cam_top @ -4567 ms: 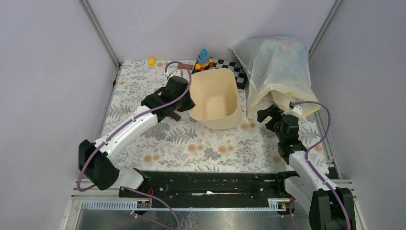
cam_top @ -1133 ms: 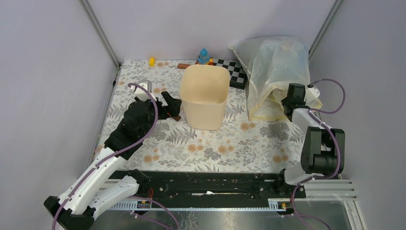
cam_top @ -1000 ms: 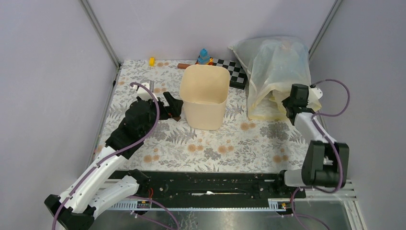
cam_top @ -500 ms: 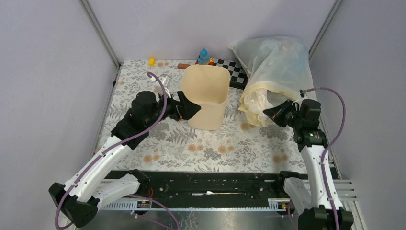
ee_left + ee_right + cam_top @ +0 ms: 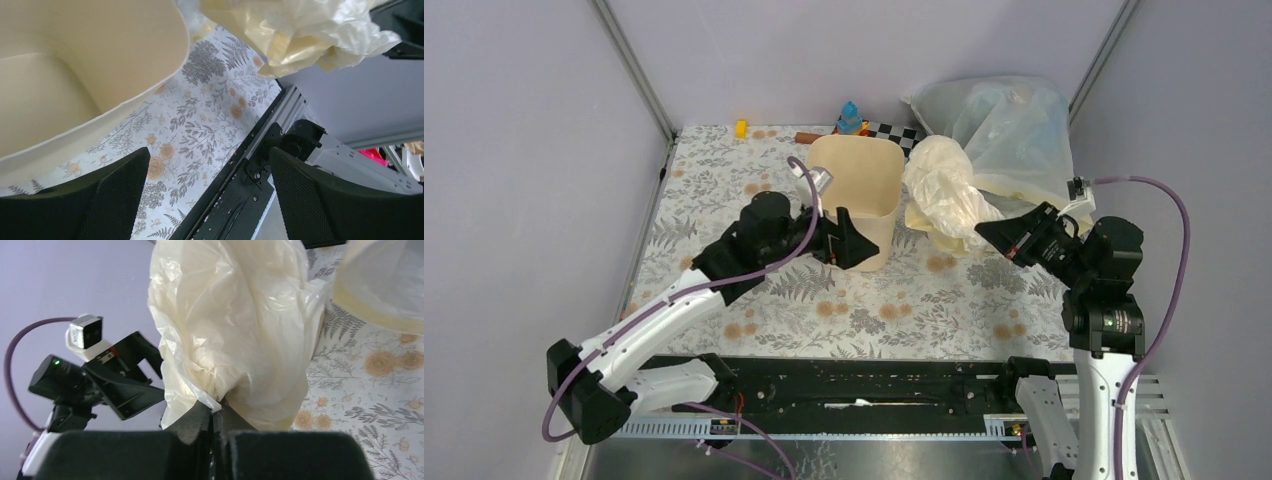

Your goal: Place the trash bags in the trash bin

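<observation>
I should hold the yellow edge (image 5: 932,229) with my left gripper while my right gripper takes a new grip, because my right gripper holds the trash bag by one end, its bulk bulging loose (image 5: 940,180).
The cream-beige trash bin (image 5: 894,150) stands upright at the back middle of the table. A crumpled cream-yellow trash bag (image 5: 944,190) hangs in the air just right of the bin's rim. My right gripper (image 5: 980,230) is shut on the bag's lower edge, and in the right wrist view the bag (image 5: 235,325) bulges out above the pinched right gripper (image 5: 215,407). My left gripper (image 5: 869,248) is open at the bin's near wall, holding nothing. The left wrist view has the bin's wall (image 5: 125,45) upper left, the bag (image 5: 300,30) upper right and the left gripper (image 5: 209,152) wide apart.
A big whitish-clear sack (image 5: 1014,120) leans in the back right corner. Behind the bin lie a blue toy (image 5: 850,118), a brown stick (image 5: 809,137) and a checkered board (image 5: 904,135), with a yellow block (image 5: 741,128) well off to the left at the back edge. A black rail (image 5: 864,385) runs along the near edge.
My right gripper has pulled the trash bag away from the sack, up and left toward the bin. My left gripper has swung right along the bin's near side.
</observation>
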Tool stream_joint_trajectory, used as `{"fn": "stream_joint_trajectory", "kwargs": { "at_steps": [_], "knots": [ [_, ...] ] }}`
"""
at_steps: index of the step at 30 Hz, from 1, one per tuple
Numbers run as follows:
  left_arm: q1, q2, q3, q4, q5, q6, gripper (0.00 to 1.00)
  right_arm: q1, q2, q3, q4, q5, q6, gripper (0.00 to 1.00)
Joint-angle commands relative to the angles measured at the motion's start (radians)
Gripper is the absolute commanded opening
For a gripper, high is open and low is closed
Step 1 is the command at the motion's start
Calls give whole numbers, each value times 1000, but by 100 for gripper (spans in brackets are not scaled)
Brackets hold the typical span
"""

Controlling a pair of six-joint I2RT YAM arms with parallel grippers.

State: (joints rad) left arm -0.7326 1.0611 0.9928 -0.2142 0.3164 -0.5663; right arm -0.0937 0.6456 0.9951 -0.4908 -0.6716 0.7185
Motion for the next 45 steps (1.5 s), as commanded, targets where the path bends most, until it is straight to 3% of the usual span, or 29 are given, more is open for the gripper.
{"fn": "stream_joint_trajectory", "kwargs": {
  "at_steps": [1, 6, 13, 20, 27, 30, 35, 41, 45],
  "knots": [
    [-58, 51, 7, 143, 23, 78, 91, 3, 22, 57, -49, -97, -1, 0],
    [-84, 156, 18, 162, -19, 112, 90, 3, 7, 104, -91, -21, -28, 0],
    [-93, 272, -74, 335, -279, 108, 93, 3, 24, 90, -114, -7, -44, 1],
    [-91, 423, -105, 453, -412, 107, 95, 3, 23, 85, -139, 0, -83, 2],
    [-91, 430, -191, 582, -543, 138, 99, 3, 21, 15, -179, 43, -87, 5],
    [-91, 353, -225, 602, -473, 211, 99, 3, 33, -14, -205, 82, -59, 7],
    [-93, 211, -219, 546, -142, 325, 95, 3, 56, -60, -225, 179, 16, 6],
    [-102, 95, -359, 794, 50, 329, 93, 4, 68, -91, -249, 287, 114, 7],
    [-153, 144, -296, 706, -2, 381, 75, 4, 102, -114, -247, 230, 133, 8]
  ]
}}
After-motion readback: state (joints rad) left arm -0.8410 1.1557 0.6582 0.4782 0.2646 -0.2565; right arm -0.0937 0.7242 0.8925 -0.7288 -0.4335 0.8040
